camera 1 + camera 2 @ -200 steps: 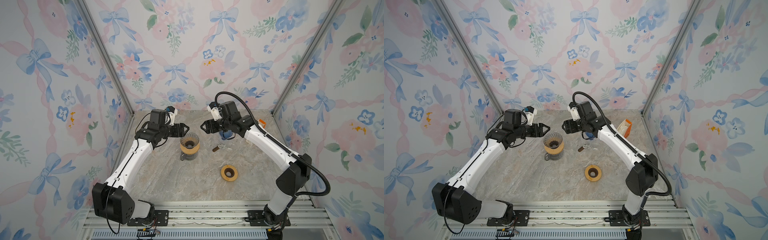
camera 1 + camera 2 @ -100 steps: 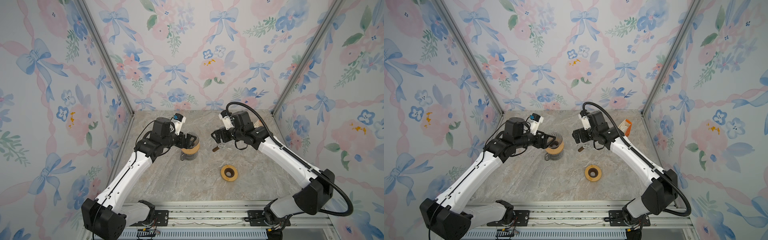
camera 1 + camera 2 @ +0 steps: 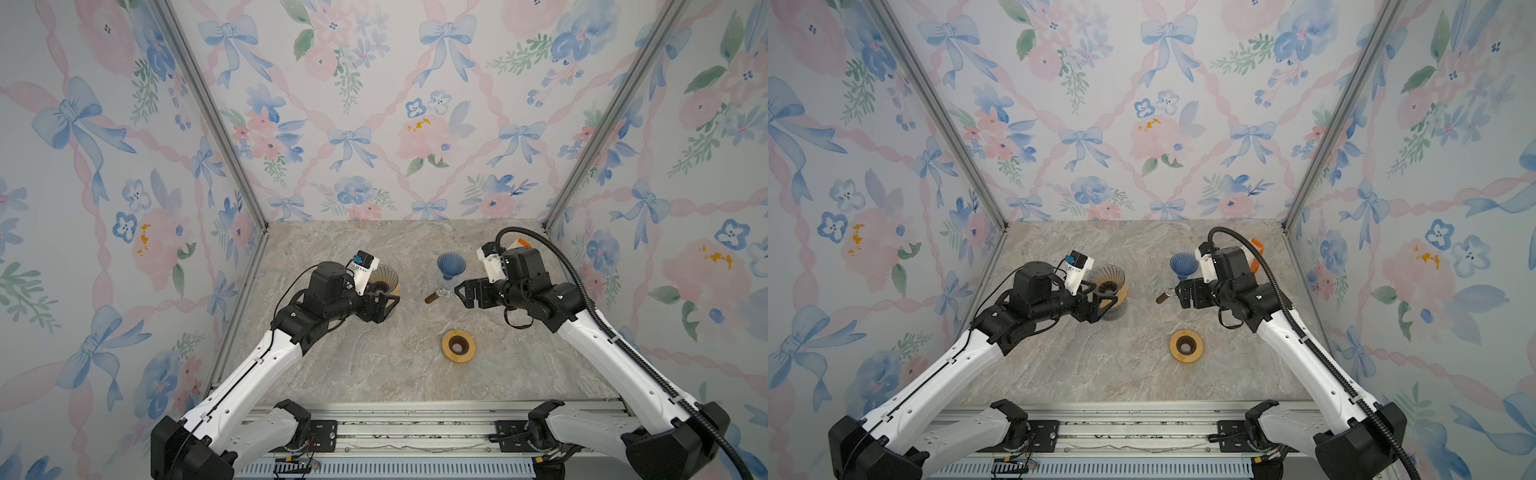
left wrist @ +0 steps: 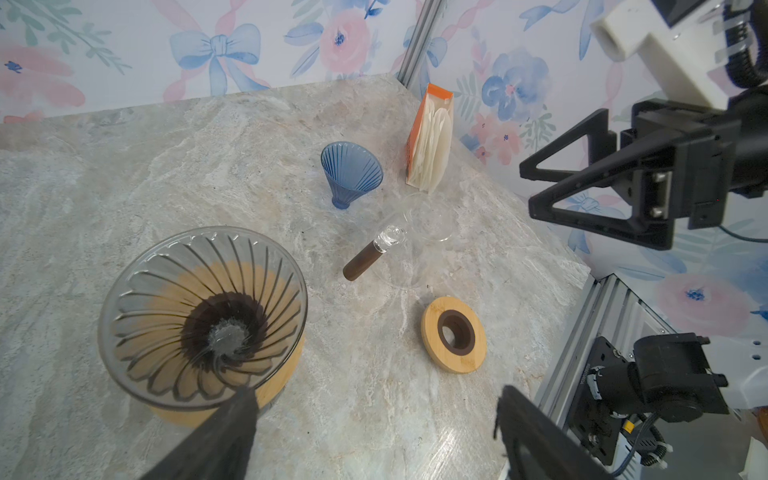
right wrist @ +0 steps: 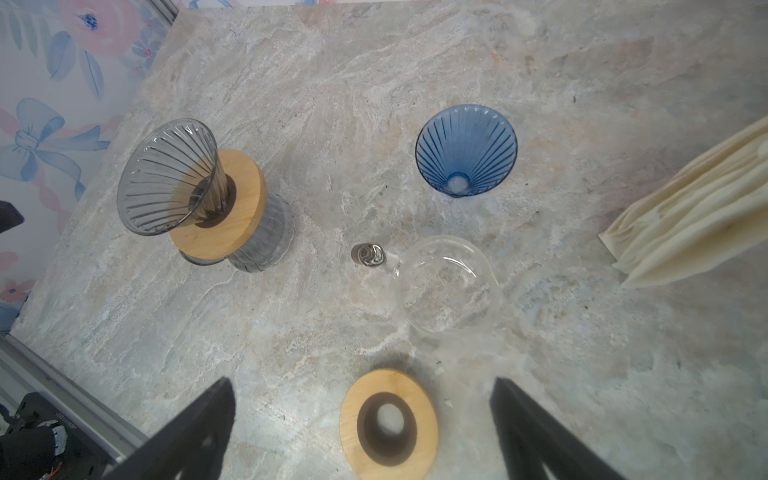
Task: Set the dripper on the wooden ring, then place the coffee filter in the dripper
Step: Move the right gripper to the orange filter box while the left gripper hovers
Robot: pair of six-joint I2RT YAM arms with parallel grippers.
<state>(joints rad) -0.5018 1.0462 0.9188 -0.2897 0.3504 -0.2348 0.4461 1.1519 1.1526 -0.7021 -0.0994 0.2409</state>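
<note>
Next, I reach over with my right gripper and pinch a filter by its near tip, because the coffee filters stand far from my left gripper at the grey dripper.
The coffee filters are a cream paper stack in an orange packet at the back right; the right wrist view shows them as filters too. A smoky grey glass dripper sits on a wooden collar over a glass base. A blue dripper stands bare on the table. My left gripper is open just in front of the grey dripper, with one finger at its rim. My right gripper is open and empty, hovering right of the glass server's handle.
A clear glass server with a brown handle lies in front of the blue dripper. A loose wooden ring lies nearer the front. Floral walls close in the left, back and right. A metal rail runs along the front edge.
Both arms have drawn back toward the front. The left gripper moved from left of the grey dripper to its front side. The right gripper slid right, uncovering the blue dripper. Both jaws stayed open.
</note>
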